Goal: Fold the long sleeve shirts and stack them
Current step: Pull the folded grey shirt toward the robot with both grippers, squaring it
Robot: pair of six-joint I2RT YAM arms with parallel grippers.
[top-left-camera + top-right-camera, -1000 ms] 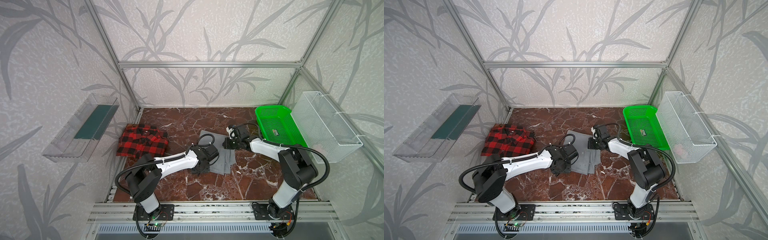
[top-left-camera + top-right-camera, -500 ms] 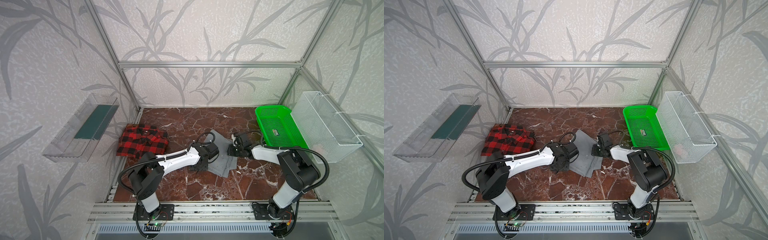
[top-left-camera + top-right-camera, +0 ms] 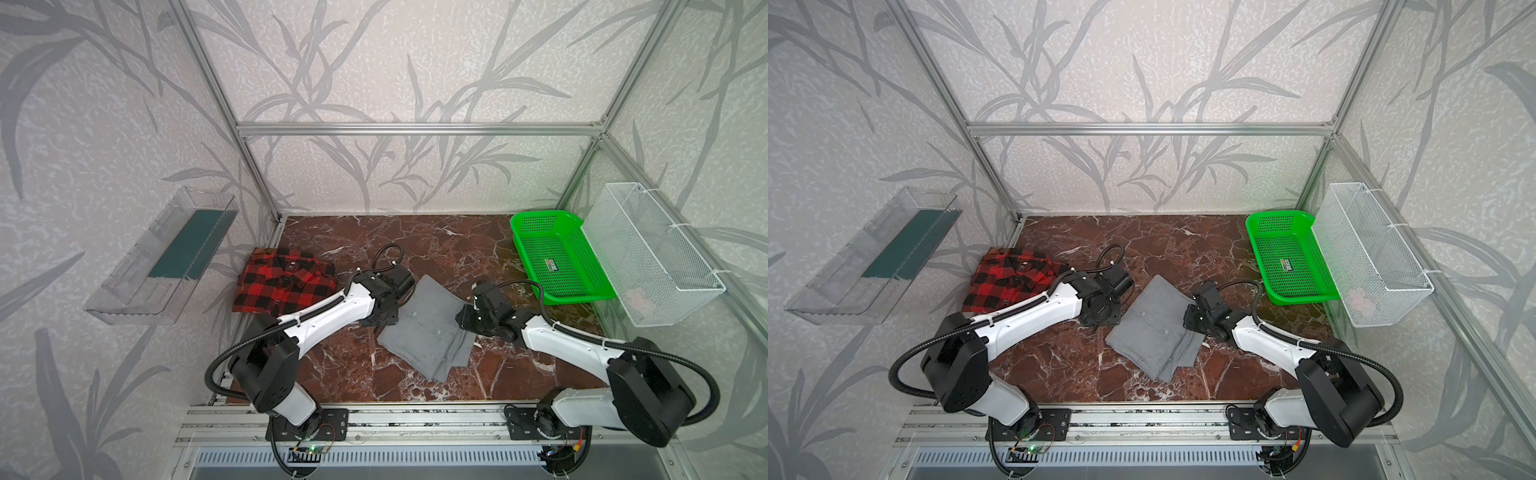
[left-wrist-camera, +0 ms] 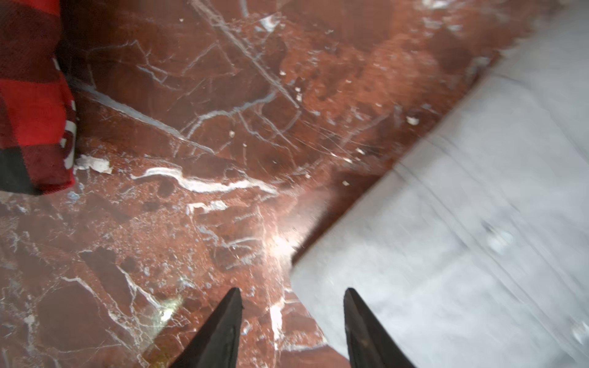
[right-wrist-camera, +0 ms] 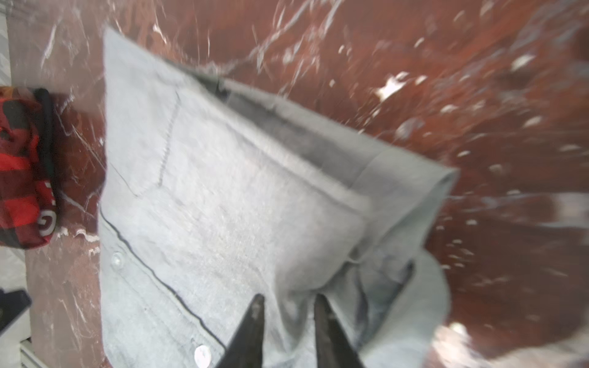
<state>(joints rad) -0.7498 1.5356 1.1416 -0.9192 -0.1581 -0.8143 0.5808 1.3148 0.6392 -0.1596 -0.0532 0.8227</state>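
Note:
My left gripper should hold the shirt's middle (image 3: 420, 337) still while my right gripper takes a deeper grip, because my right gripper has only a pucker of the gray shirt's edge (image 5: 287, 309).
The light gray long sleeve shirt (image 3: 424, 328) (image 3: 1154, 328) lies folded in the middle of the marble table, buttons up. The red-and-black plaid shirt (image 3: 286, 282) (image 3: 1009, 278) lies folded at the far left. My left gripper (image 4: 291, 291) (image 3: 381, 321) is open well above the table at the gray shirt's (image 4: 478, 223) left edge, one finger over the cloth, holding nothing. My right gripper (image 5: 288, 298) (image 3: 461, 320) is over the gray shirt's (image 5: 223, 197) right edge, jaws parted, with a pucker of gray cloth between them.
A green plastic basket (image 3: 540, 216) stands at the back right. Beside it a white wire basket (image 3: 652, 249) hangs on the right wall. A clear bin (image 3: 166, 257) hangs on the left wall. The plaid shirt (image 4: 28, 105) lies close to my left arm.
My right gripper has come toward the front with the gray shirt's right edge and its jaws have parted. The gray shirt now lies nearer the front. My left gripper moved to the shirt's left edge.

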